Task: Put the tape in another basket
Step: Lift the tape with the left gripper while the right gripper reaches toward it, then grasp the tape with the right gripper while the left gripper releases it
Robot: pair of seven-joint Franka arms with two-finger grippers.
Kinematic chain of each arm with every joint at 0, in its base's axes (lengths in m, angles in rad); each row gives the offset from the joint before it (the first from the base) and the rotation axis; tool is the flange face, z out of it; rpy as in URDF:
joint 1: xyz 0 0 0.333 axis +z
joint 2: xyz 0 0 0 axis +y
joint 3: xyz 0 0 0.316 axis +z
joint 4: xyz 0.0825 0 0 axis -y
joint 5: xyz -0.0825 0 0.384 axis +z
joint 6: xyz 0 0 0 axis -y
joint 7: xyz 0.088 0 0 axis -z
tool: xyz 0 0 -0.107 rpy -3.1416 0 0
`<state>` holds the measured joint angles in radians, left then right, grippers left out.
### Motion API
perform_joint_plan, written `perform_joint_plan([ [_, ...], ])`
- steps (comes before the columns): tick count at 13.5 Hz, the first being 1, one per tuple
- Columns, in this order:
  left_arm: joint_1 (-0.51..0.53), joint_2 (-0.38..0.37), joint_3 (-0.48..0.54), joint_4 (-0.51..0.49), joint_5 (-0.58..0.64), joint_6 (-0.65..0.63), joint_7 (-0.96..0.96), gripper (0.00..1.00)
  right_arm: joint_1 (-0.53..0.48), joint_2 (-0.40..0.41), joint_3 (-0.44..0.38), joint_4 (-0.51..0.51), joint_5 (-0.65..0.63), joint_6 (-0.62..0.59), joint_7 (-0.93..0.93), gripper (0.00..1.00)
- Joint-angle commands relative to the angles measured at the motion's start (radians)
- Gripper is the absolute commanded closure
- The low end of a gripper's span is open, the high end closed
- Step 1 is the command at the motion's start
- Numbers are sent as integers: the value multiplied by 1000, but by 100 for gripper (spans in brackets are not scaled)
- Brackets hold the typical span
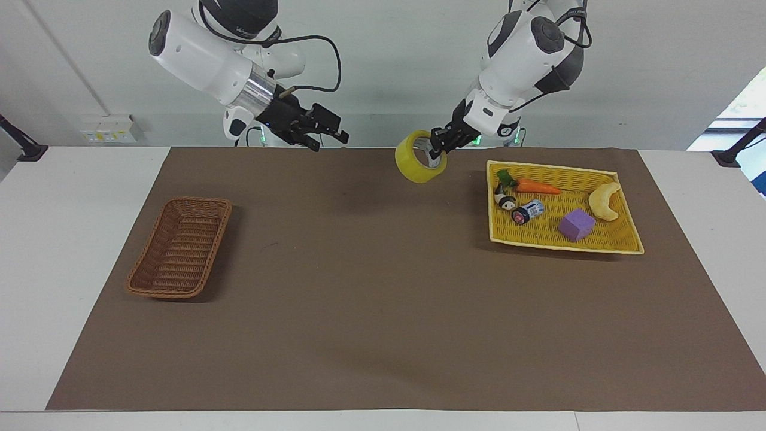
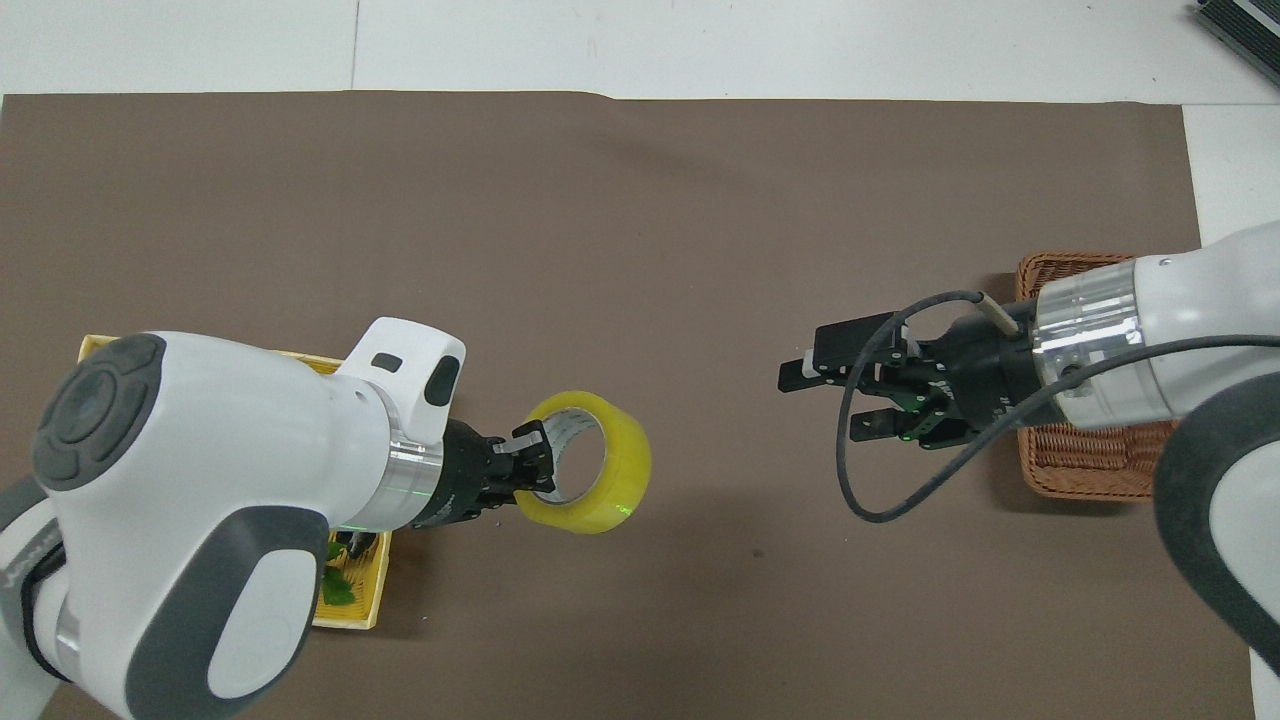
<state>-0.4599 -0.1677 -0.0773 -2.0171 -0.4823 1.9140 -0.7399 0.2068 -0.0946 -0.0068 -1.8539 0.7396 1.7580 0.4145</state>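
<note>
I should take the tape's free rim (image 2: pixel 629 464) with my right gripper and carry it to the brown wicker basket (image 1: pixel 179 248), as my left gripper holds it far from there.
The yellow tape roll (image 1: pixel 419 157) hangs in the air from my left gripper (image 1: pixel 435 149), which is shut on its rim. It is over the brown mat, beside the yellow tray toward the table's middle. It also shows in the overhead view (image 2: pixel 594 473), with the left gripper (image 2: pixel 528 466) on it. My right gripper (image 1: pixel 326 136) is open and empty, up in the air over the mat, pointing toward the tape; in the overhead view (image 2: pixel 828 397) its fingers are spread. The brown wicker basket (image 1: pixel 179 246) stands at the right arm's end of the table (image 2: pixel 1098 455), empty.
A flat yellow tray-basket (image 1: pixel 622 242) at the left arm's end holds a carrot (image 1: pixel 535 187), a small figure (image 1: pixel 505 200), a can (image 1: pixel 528 211), a purple block (image 1: pixel 576 225) and a pale crescent toy (image 1: pixel 604 200). A brown mat (image 1: pixel 371 287) covers the table.
</note>
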Motion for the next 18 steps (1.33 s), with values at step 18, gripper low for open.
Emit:
perform_joint_plan([
  [18, -80, 30, -44, 63, -163, 218, -12, 100, 66, -79, -6, -156, 89, -35, -126, 0],
])
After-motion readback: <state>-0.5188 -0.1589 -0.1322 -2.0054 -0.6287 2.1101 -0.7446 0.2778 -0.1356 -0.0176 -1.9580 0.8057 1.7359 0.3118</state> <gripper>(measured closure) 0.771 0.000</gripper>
